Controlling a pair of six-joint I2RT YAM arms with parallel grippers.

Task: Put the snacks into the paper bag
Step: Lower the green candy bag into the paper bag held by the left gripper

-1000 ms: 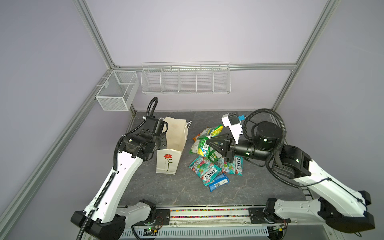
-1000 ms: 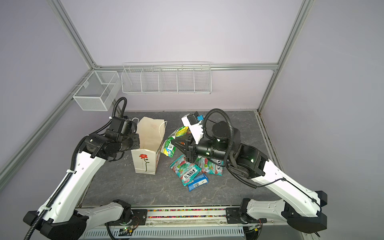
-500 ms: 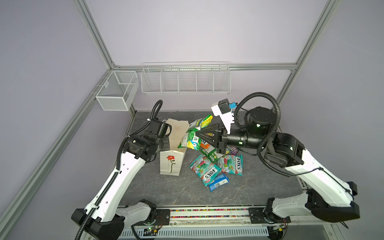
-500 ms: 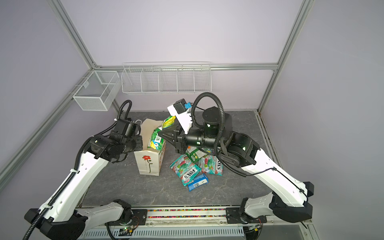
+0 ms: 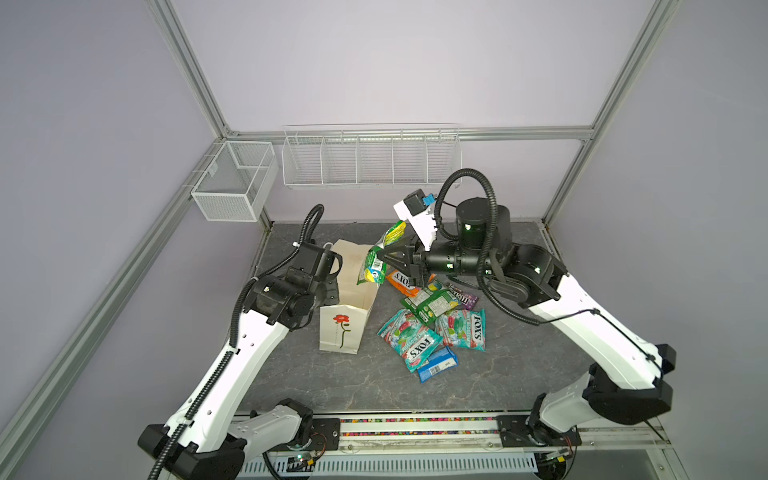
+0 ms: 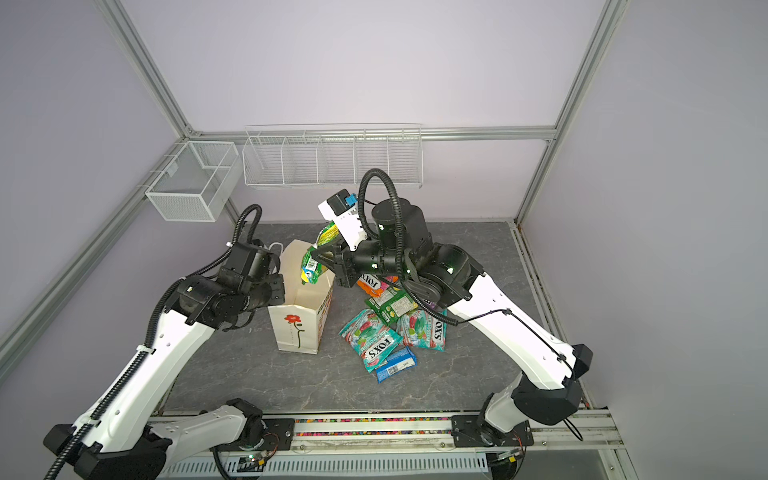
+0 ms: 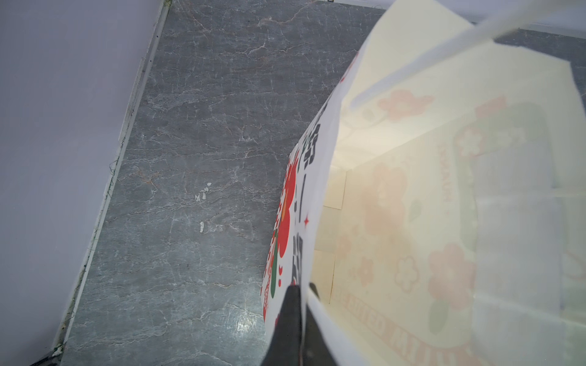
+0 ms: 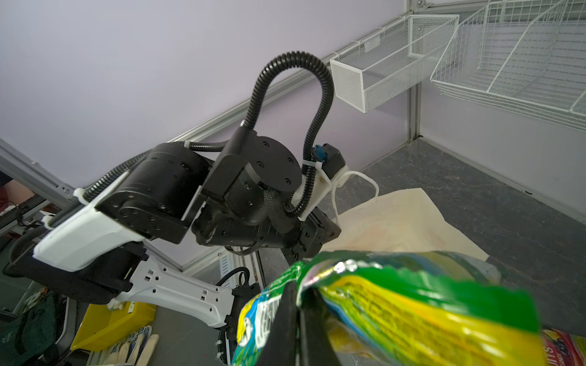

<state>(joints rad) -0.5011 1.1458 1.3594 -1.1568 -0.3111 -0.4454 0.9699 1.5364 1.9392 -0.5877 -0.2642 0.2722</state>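
The green and yellow packet's lower end [image 5: 371,274] hangs over the paper bag's wide opening [image 5: 353,284], so the robot's right gripper keeps lowering until that end is inside.
The white paper bag [image 5: 338,334] [image 6: 296,332] with a red flower stands open left of centre. My left gripper [image 7: 301,291] [image 5: 335,277] is shut on its left rim, one finger inside and one outside. My right gripper [image 8: 299,294] [image 5: 381,254] is shut on a green and yellow packet [image 8: 412,301] [image 5: 375,268] [image 6: 312,266], which hangs over the bag's right rim. On the table lie an orange FOX'S packet [image 5: 401,280], a green packet [image 5: 432,305], a purple one [image 5: 465,297], two teal FOX'S packets [image 5: 409,343] [image 5: 465,328] and a blue bar [image 5: 436,363].
A white mesh box [image 5: 232,187] and a white wire basket [image 5: 370,158] hang on the back walls above the table. The arms' base rail [image 5: 415,428] runs along the front edge. The right arm's body reaches over the back of the snack pile.
My right gripper has lifted the green packet off the pile and carried it left, up to the bag's mouth. The left gripper has kept hold of the bag's rim, and the bag has shifted slightly.
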